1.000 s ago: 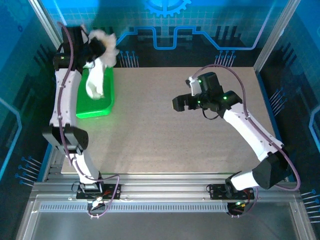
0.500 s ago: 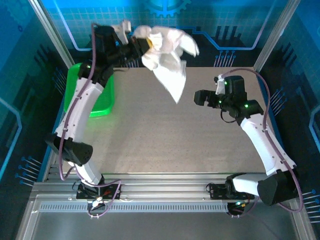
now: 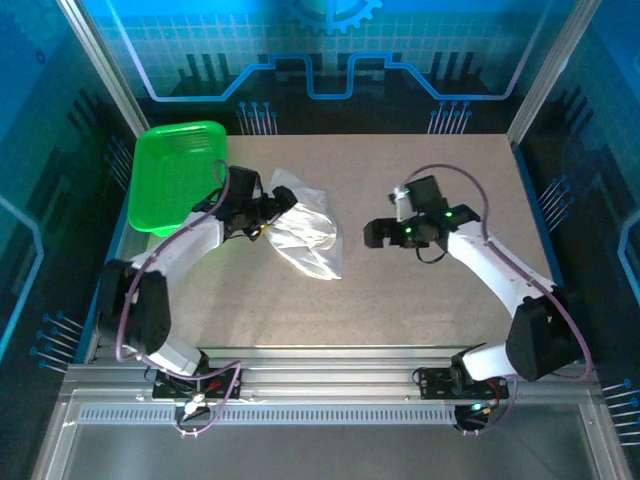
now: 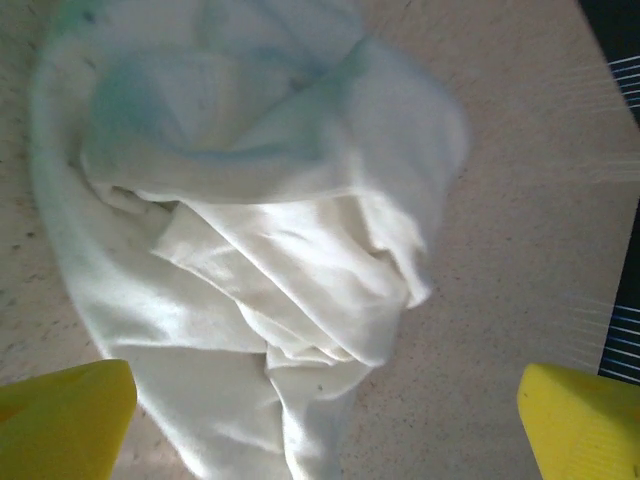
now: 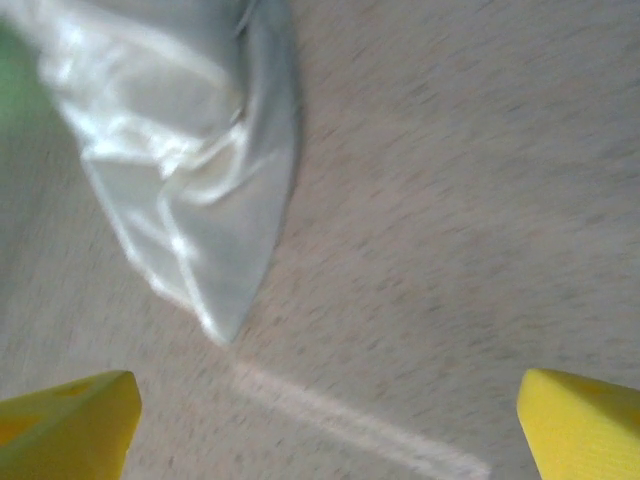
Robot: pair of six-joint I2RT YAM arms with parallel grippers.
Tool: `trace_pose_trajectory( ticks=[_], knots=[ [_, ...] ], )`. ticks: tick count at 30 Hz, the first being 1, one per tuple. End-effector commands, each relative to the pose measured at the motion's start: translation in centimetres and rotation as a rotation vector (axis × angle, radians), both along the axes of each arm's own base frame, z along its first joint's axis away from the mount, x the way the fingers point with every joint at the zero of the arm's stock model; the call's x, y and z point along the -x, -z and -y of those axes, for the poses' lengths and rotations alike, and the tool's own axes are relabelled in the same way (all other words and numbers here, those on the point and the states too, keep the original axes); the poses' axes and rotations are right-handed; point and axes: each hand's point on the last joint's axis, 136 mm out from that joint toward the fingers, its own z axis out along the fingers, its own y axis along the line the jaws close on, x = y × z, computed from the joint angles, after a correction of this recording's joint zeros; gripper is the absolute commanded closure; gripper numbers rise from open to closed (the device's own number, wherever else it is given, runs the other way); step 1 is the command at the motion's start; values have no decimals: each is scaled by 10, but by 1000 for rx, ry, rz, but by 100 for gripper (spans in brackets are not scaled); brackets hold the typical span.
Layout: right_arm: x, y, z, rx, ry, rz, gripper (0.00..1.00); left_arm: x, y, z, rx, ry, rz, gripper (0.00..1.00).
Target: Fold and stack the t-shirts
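Note:
The white t-shirt is lying in a crumpled heap [image 3: 312, 232], so the robot's left gripper needs to grab one edge [image 3: 283, 249] of the t-shirt across from the right gripper, to lift and stretch it before folding.
A white t-shirt [image 3: 308, 236] lies in a crumpled heap on the table, left of centre; no print shows on it. My left gripper [image 3: 272, 212] sits low at the heap's left edge, open, and nothing is held. In the left wrist view the t-shirt [image 4: 260, 230] is bunched in folds just ahead of the left gripper [image 4: 325, 425], whose yellow fingertips [image 4: 65, 415] stand wide apart. My right gripper [image 3: 374, 233] hovers open to the right of the heap. The right wrist view has the t-shirt's pointed end [image 5: 190, 190] ahead and left of the right gripper [image 5: 325, 425].
A green plastic basket [image 3: 178, 170] stands at the table's far left corner, nothing showing inside it. Bare table [image 3: 450, 320] stretches to the right and toward the near edge. Frame posts and blue panels close in the sides and back.
The left arm swung the t-shirt out of the basket and over the table, lowered it and opened, letting it drop. The right gripper shifted slightly right and nearer.

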Motion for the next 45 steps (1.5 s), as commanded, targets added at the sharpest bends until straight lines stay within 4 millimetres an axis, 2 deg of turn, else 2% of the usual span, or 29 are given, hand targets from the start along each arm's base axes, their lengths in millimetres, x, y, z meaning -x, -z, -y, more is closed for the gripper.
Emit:
trace_pose_trajectory(
  ticks=[1, 4, 8, 11, 14, 19, 23, 28, 31, 32, 36, 38, 40, 43, 45],
  knots=[
    [29, 12, -36, -16, -151, -85, 4, 18, -42, -24, -91, -33, 51, 1],
    [38, 33, -60, -33, -197, -138, 8, 43, -22, -28, -101, -17, -16, 1],
    [38, 58, -87, -50, -226, -200, 15, 74, 22, -30, -103, 4, -136, 1],
    [34, 75, -100, -61, -223, -249, 21, 82, 51, -24, -75, 30, -188, 5],
    [26, 86, -105, -62, -189, -258, 26, 77, 69, -15, -48, 52, -206, 10],
    [14, 98, -111, -65, -153, -266, 33, 60, 80, -3, -34, 75, -191, 15],
    [6, 107, -116, -64, -131, -279, 40, 46, 98, 4, -29, 78, -218, 20],
    [0, 117, -118, -41, -119, -298, 57, 25, 119, 11, -33, 81, -238, 29],
    [-4, 118, -115, -23, -104, -295, 67, 15, 129, 13, -50, 88, -250, 40],
    [-7, 118, -113, -16, -96, -293, 72, 13, 133, 14, -58, 94, -258, 46],
    [-16, 103, -101, -34, -47, -270, 96, 8, 135, 10, -105, 113, -268, 88],
    [-23, 88, -91, -46, -13, -236, 100, 7, 125, 5, -124, 111, -246, 100],
    [-28, 71, -80, -59, 16, -201, 100, 4, 110, 1, -141, 110, -208, 100],
    [-37, 33, -67, -96, 44, -128, 100, -1, 86, -5, -166, 112, -154, 100],
    [-43, 8, -58, -119, 58, -85, 100, -5, 62, -7, -162, 104, -102, 100]
  ],
)
